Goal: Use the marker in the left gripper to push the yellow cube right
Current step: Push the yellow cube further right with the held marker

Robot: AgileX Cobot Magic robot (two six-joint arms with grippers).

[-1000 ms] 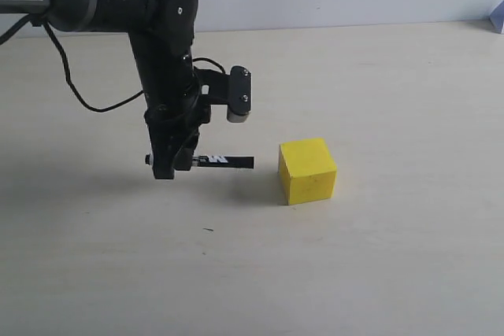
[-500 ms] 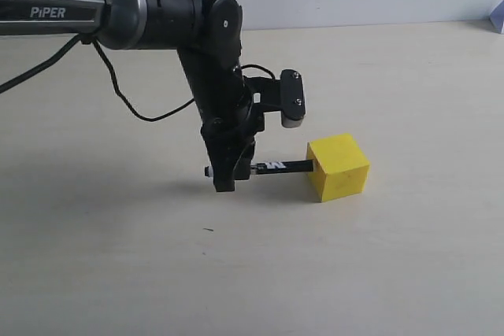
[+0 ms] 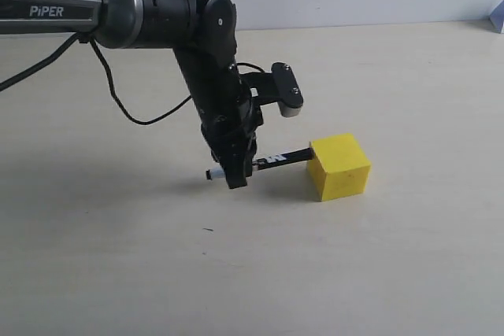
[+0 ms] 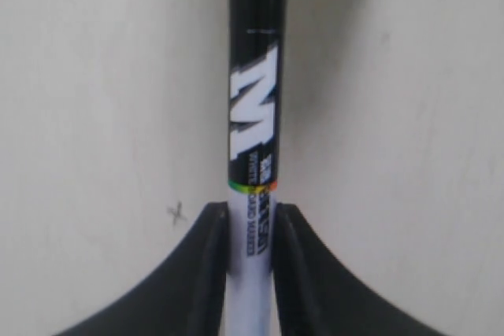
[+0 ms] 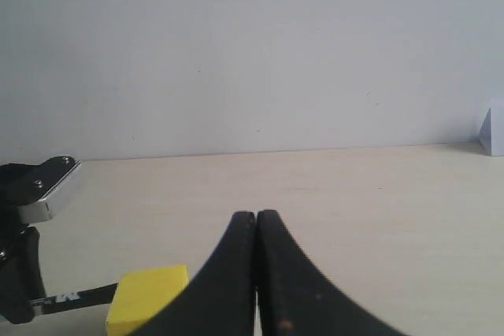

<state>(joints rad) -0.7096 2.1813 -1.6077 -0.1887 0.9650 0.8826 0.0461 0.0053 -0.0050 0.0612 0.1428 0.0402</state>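
Observation:
My left gripper should keep pushing the marker to the right because its black end [image 3: 313,150] is against the yellow cube's left side [image 3: 316,171] and the cube still has to go further right.
The yellow cube [image 3: 340,165] rests on the pale table right of centre; the right wrist view catches it [image 5: 147,299] low down. My left gripper [image 3: 236,172] is shut on the marker [image 3: 272,160], which points right and slightly upward. Its black cap touches the cube's left face near the top edge. Close up, the white barrel of the marker [image 4: 253,155] is pinched between the two black fingers of the left gripper [image 4: 252,218]. The cube itself is out of the left wrist view. My right gripper [image 5: 257,218] is shut with nothing between its fingers, off the exterior view.
The black and grey PiPER arm [image 3: 118,9] reaches in from the upper left with a loose cable [image 3: 134,108]. A small dark mark [image 3: 207,230] lies on the table in front. A white object [image 3: 498,15] sits at the far right edge.
The left arm carried the marker rightward into the cube, which slid right. Over the last half second the cube has barely moved, and the marker has tilted, tip upward.

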